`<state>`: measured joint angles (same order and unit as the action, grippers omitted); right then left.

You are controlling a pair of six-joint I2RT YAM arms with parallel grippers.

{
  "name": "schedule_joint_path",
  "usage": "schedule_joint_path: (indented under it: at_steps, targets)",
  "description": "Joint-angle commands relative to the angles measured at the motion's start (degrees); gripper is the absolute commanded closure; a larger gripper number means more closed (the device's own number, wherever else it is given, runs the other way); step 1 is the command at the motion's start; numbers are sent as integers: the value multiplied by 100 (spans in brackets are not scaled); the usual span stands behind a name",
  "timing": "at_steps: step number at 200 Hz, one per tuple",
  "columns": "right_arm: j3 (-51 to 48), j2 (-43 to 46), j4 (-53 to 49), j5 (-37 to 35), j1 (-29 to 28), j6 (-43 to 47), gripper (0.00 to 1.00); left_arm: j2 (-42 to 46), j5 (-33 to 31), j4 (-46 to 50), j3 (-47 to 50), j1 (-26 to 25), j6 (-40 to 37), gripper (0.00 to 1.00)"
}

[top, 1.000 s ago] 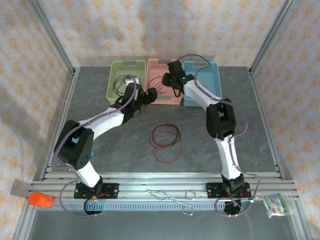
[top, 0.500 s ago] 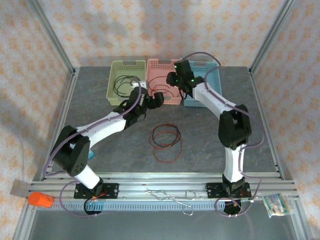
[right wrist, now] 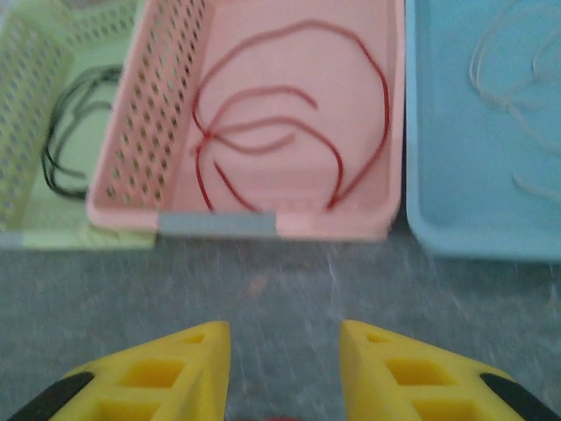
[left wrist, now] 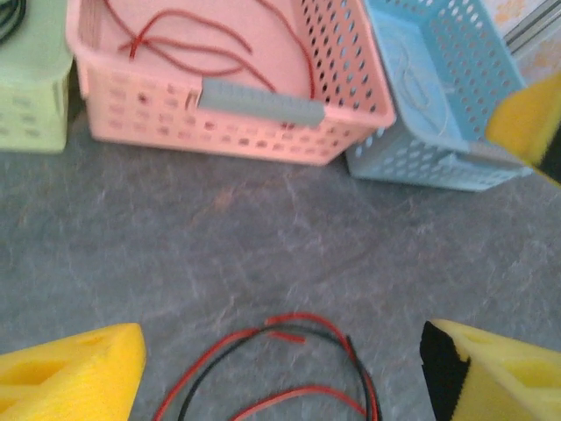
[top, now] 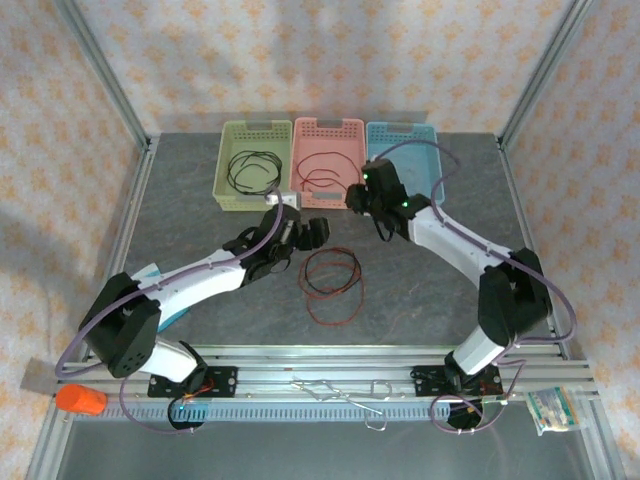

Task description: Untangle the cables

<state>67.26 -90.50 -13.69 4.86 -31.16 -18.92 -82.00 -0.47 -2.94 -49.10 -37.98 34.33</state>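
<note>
The robot's right gripper should pinch the red cable [top: 363, 292] where it lies by itself and raise it, because the red and black cables run together [top: 354, 262] under the left gripper.
A tangle of red and black cables [top: 332, 280] lies in loose loops on the grey table. My left gripper [top: 312, 234] hovers just left of and behind it, open; in the left wrist view its yellow fingers [left wrist: 74, 373] stand wide apart with the red and black cables [left wrist: 289, 351] on the table between them. My right gripper [top: 362, 200] hangs in front of the pink basket [top: 345, 200], open and holding nothing [right wrist: 285, 351]. The pink basket holds a red cable [right wrist: 289, 114], the green one a black cable [right wrist: 66, 132], the blue one a pale cable [right wrist: 508, 53].
The green [top: 225, 165], pink and blue [top: 432, 160] baskets stand side by side at the back of the table. On the near rail are an orange object [top: 80, 399], metal clips [top: 340, 390] and a small packet [top: 555, 408].
Both arms have drawn back from the baskets toward the near side. The left gripper has moved level toward the cable tangle; the right has left the pink basket and now hangs before it.
</note>
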Motion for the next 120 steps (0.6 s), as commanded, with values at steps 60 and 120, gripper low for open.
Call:
schedule_joint_path:
  at_steps: [60, 120]
  targets:
    - [-1398, 753, -940, -518, -650, -524, 63, 365, -168, 950, 766, -278, 524, 25]
    - [-1749, 841, -1849, -642, -1440, -1415, 69, 755, -151, 813, 1428, -887, 920, 34]
